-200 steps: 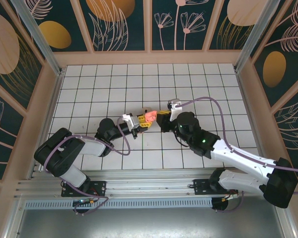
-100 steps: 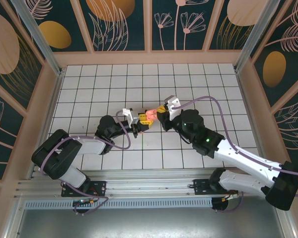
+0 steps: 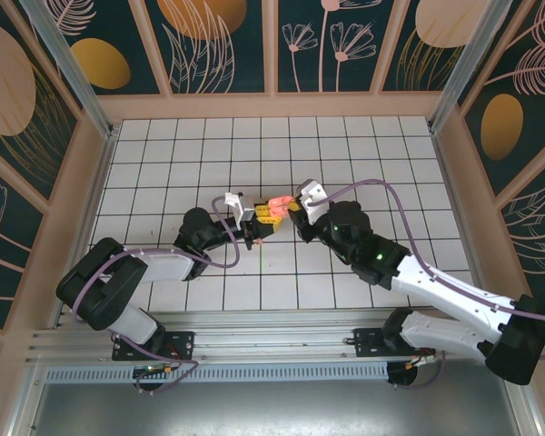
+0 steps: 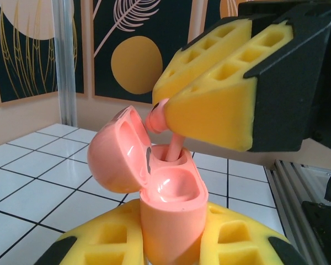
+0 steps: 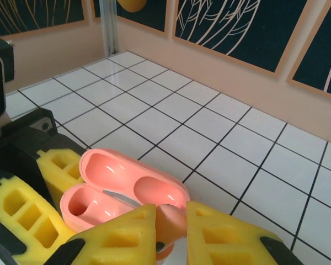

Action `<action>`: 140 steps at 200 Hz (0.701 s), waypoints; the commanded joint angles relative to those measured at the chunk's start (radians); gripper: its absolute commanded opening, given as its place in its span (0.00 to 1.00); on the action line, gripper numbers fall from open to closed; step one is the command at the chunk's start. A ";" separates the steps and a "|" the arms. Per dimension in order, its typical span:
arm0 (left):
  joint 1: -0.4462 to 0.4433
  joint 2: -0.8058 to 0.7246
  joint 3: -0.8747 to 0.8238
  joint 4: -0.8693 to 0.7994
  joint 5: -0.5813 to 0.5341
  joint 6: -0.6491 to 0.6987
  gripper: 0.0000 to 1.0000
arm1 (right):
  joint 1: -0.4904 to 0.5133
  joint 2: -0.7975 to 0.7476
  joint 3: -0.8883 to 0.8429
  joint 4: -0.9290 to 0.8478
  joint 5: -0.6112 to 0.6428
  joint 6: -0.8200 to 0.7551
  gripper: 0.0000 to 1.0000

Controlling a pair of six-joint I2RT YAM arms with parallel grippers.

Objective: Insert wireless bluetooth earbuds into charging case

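Observation:
Next, my right gripper opens, backs off and pushes the head (image 4: 156, 117) in, because the earbud's stem (image 4: 175, 147) is only shallow in the far socket and the earbud's head is high.
The pink charging case (image 4: 171, 212) stands upright with its lid open, clamped between the yellow pads of my left gripper (image 4: 171, 245). My right gripper (image 5: 171, 234) is shut on a pinkish-red earbud (image 5: 172, 220). It holds the bud over the case (image 5: 121, 185). In the left wrist view the earbud's head (image 4: 156, 117) pokes out from the right gripper's fingers (image 4: 220, 105), and its stem reaches down into the far socket. The near socket shows nothing in it. From above, the left gripper (image 3: 262, 214) and the right gripper (image 3: 293, 206) meet at the case (image 3: 274, 205) mid-table.
White tiled floor (image 3: 363, 163) lies open all round the two grippers. Patterned walls with wooden frames (image 3: 272, 54) close off the back and sides. A metal rail (image 3: 272, 341) runs along the near edge by the arm bases.
The right gripper has moved up slightly at the case with the earbud. The left gripper has carried the case slightly toward the back.

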 commanded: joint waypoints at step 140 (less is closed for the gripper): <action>-0.006 -0.056 0.053 -0.084 -0.014 0.047 0.00 | 0.071 -0.026 0.068 -0.091 -0.031 -0.038 0.32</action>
